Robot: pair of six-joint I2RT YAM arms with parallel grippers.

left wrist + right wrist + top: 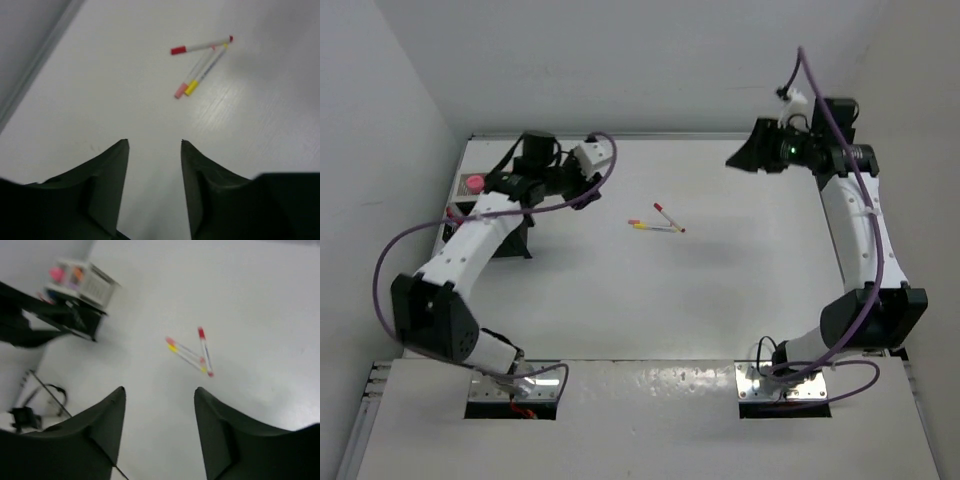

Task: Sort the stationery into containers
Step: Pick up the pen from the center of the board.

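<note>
My right gripper should pick up the red-capped pen (pixel 669 217) and pass it to my left gripper, because the black organizer (pixel 508 241) is far from my right gripper.
Three thin pens lie in a loose bunch mid-table (pixel 656 222): a red-capped pen (pixel 200 47), a pink-capped pen (pixel 190 80) and a yellow-capped pen (pixel 206 71). My left gripper (pixel 155 145) is open and empty, a short way left of them. My right gripper (pixel 160 390) hovers open and empty at the far right (pixel 745 155), well away from the pens (pixel 192 352). The containers stand at the far left: a white perforated bin (pixel 92 286) holding pink and orange pieces, joined to a black organizer (pixel 82 315). My left arm largely hides them in the top view.
White walls close in the table on the left, back and right. A raised rim (pixel 35 65) runs along the back edge. Purple cables (pixel 385 260) loop off both arms. A pink piece (pixel 473 184) shows by the left arm's wrist.
</note>
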